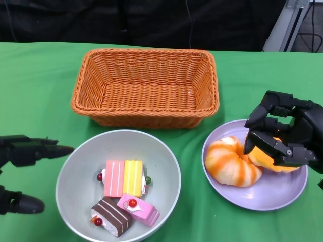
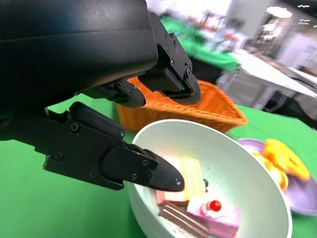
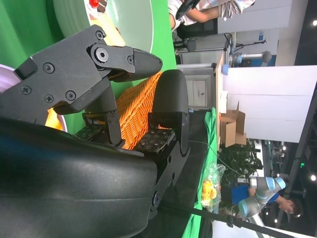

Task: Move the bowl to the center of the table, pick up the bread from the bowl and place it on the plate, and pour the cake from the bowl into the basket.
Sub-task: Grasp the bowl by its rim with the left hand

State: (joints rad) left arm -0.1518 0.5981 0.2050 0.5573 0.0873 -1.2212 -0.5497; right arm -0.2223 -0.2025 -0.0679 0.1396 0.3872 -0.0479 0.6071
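My gripper is going to pour from the smooth, wide grey bowl (image 1: pixel 160 179), where the cake slices (image 1: pixel 126 195) lie loose at odd angles, so they should all tumble free.
The grey bowl (image 1: pixel 68 171) sits at the near centre and holds four cake slices: a striped pink one, a yellow one (image 1: pixel 123 177), a chocolate one (image 1: pixel 111 216) and a plain pink one (image 1: pixel 139 209). The orange and white bread (image 1: pixel 229 161) lies on the lilac plate (image 1: pixel 272 194) to the right. My right hand (image 1: pixel 287 133) hovers over the bread's right end with its fingers apart. My left hand (image 1: pixel 28 151) waits beside the bowl's left rim, fingers spread and holding nothing. In the left wrist view the left hand (image 2: pixel 114 148) sits close to the bowl (image 2: pixel 237 163), not touching it.
The empty orange wicker basket (image 1: pixel 146 52) stands just behind the bowl and plate. Green cloth covers the table, with bare room to the far left and right of the basket. A person (image 3: pixel 208 10) shows beyond the table in the right wrist view.
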